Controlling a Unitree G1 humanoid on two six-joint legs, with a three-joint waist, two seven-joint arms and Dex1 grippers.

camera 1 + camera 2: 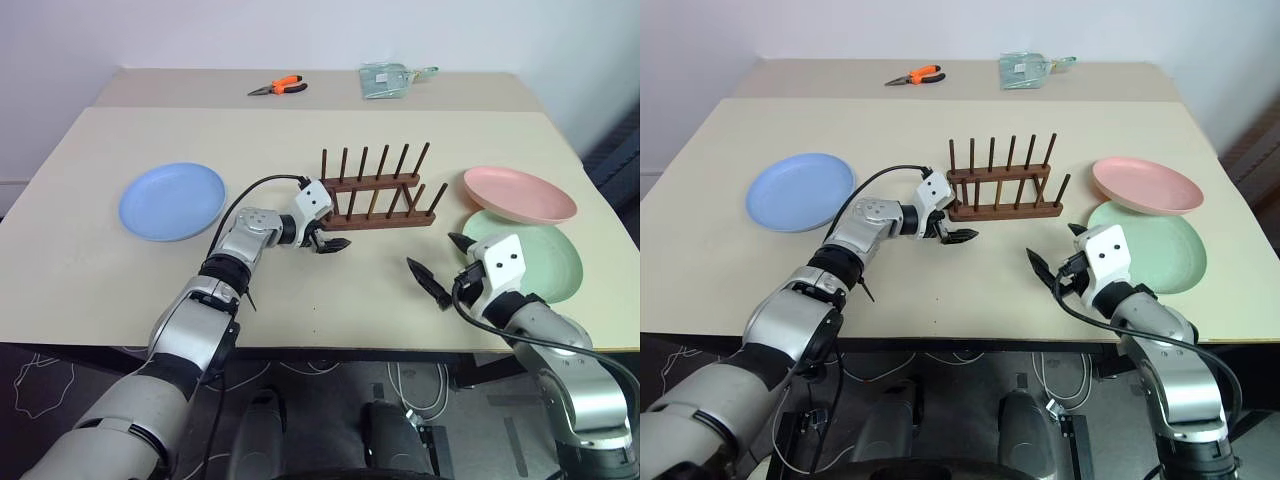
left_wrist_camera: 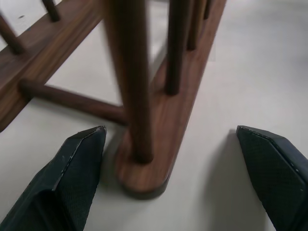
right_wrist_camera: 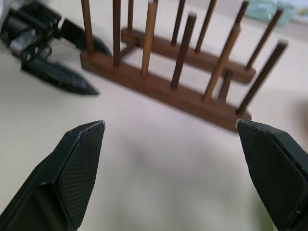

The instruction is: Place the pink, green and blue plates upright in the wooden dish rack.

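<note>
The robot's left gripper should grip the dish rack (image 1: 385, 205) by its near rail's end (image 2: 146, 175) and set it straight before any plate goes in, because the rack slants against the table's front edge.
The wooden dish rack (image 1: 380, 195) stands empty in the middle of the table, its pegs upright. My left gripper (image 1: 328, 243) is at the rack's left end, open, and its fingers (image 2: 77, 163) straddle the rounded end of the near rail (image 2: 144, 168) without touching it. The blue plate (image 1: 172, 200) lies flat to the left. Right of the rack the pink plate (image 1: 520, 193) rests partly over the green plate (image 1: 545, 260). Just left of the green plate, my right gripper (image 1: 430, 249) is open and empty and points at the rack (image 3: 159, 91).
Orange-handled pliers (image 1: 278, 87) and a clear bag (image 1: 385, 80) lie on a second table behind. The table's front edge (image 1: 330, 348) runs just beneath both arms. Bare tabletop lies between the rack and the blue plate.
</note>
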